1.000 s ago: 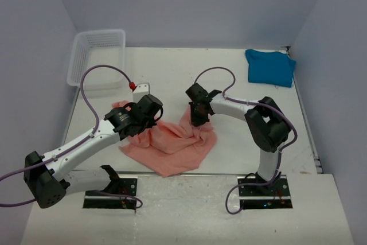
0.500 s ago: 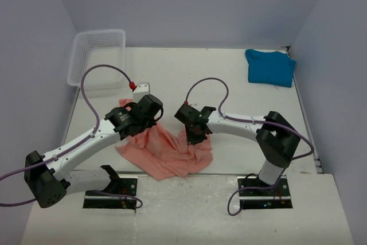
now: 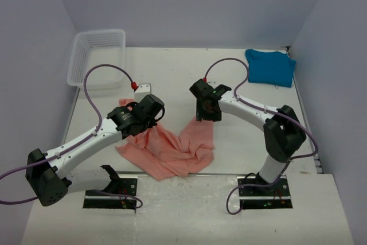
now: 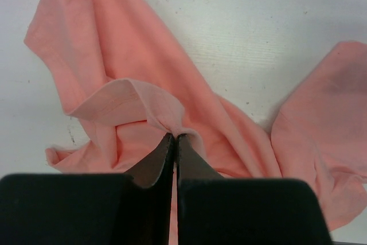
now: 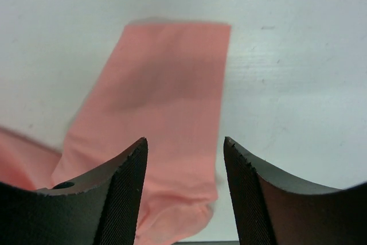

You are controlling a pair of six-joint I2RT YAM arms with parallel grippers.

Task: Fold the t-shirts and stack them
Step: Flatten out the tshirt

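The pink t-shirt (image 3: 198, 135) will open into a wide hanging sheet when I lift and spread it, because loose folds (image 3: 169, 146) are bunched up between my grippers.
The salmon-pink t-shirt (image 3: 172, 148) lies crumpled near the table's front, between the arms. My left gripper (image 3: 150, 120) is shut on a raised fold of the pink t-shirt (image 4: 143, 104) at its left part. Above the shirt's right edge my right gripper (image 3: 206, 113) stands open, with a flat strip of the pink t-shirt (image 5: 166, 84) lying on the table below its fingers and nothing gripped. The teal-blue t-shirt (image 3: 269, 67) lies folded at the back right corner.
A white mesh basket (image 3: 94, 55) stands at the back left corner. A small white camera with a red cable plug (image 3: 139, 88) sits on the left gripper. Purple cables loop above both arms.
My right gripper has opened and let go of the pink t-shirt, then lifted a little above it. The cloth it held now lies flat. My left gripper stays shut on its fold.
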